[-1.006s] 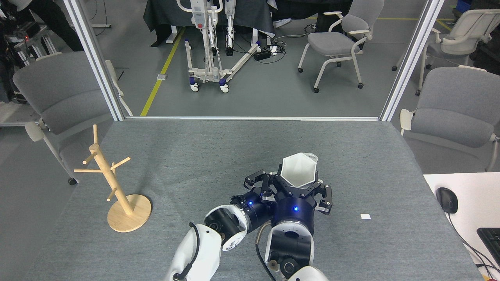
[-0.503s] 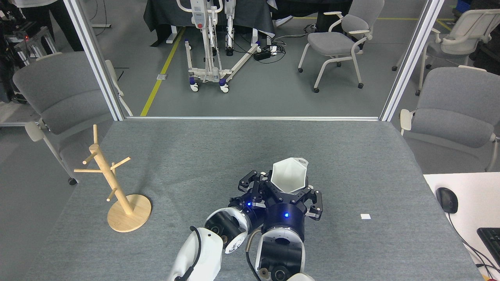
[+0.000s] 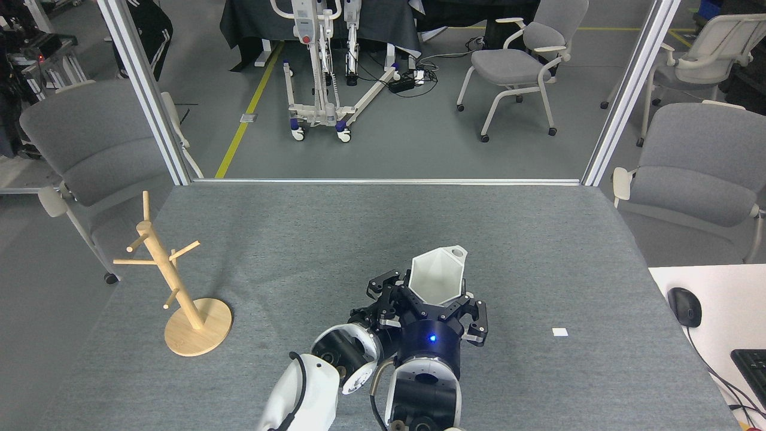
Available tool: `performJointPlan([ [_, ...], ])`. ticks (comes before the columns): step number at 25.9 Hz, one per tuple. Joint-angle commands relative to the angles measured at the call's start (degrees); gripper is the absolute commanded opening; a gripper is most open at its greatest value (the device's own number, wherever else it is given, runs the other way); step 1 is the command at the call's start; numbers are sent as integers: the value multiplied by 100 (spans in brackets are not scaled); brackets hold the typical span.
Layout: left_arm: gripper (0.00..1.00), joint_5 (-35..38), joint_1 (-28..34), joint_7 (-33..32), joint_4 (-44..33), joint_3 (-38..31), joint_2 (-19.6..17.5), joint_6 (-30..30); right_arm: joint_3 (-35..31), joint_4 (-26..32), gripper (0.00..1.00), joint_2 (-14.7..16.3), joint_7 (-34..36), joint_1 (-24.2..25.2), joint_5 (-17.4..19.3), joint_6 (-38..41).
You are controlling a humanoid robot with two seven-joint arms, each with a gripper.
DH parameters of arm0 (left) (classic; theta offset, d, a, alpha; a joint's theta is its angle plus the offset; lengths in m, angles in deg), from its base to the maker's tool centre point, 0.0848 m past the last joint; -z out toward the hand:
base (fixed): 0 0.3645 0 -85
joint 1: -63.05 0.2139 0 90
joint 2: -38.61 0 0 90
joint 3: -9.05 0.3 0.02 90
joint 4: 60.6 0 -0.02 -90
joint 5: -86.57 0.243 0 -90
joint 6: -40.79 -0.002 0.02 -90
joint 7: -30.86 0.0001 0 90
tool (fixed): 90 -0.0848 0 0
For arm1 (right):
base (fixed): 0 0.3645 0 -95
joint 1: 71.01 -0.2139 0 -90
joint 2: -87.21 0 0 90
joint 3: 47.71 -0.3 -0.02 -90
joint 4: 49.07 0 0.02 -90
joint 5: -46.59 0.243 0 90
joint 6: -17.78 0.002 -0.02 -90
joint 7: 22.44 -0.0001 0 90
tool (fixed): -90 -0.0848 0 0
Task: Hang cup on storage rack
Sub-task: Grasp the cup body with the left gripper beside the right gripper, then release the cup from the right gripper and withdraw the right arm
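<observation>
I expect the cup to hang tipped below the storage rack's peg when I slide the cup on, because the cup (image 3: 436, 277) handle's round hole (image 3: 458, 252) is off the cup's side.
The white faceted cup (image 3: 435, 277) is held above the table's near middle, its hexagonal mouth tipped up toward me and its small handle with a round hole at the upper right. My right gripper (image 3: 440, 303) is shut on the cup's lower body, with black fingers on both sides. My left gripper (image 3: 383, 294) sits close against the cup's left side with its fingers spread, partly hidden behind the right gripper. The wooden storage rack (image 3: 172, 281) stands upright near the table's left edge, far from both grippers, with nothing on its pegs.
The grey felt table (image 3: 299, 239) ends at a metal frame at the back. A small white tag (image 3: 560, 332) lies to the right. A white desk with a mouse (image 3: 684, 306) and keyboard adjoins the right corner. Grey chairs stand on both sides.
Both grippers and the cup have shifted left and back toward me. The cup's handle still shows at the upper right.
</observation>
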Motion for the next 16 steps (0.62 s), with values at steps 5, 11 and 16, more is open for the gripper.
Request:
performJointPlan([
  [5, 0, -36, 16, -24, -953, -71, -11, -115, 21, -27, 43, 14, 0, -3, 6, 46],
  [11, 0, -36, 16, -42, -953, -203, -19, -35, 4, -71, 91, 32, 44, -12, 6, 82],
  [16, 0, -45, 16, -95, -953, -397, -19, 0, -23, -71, 99, 58, 360, -12, 15, 90],
])
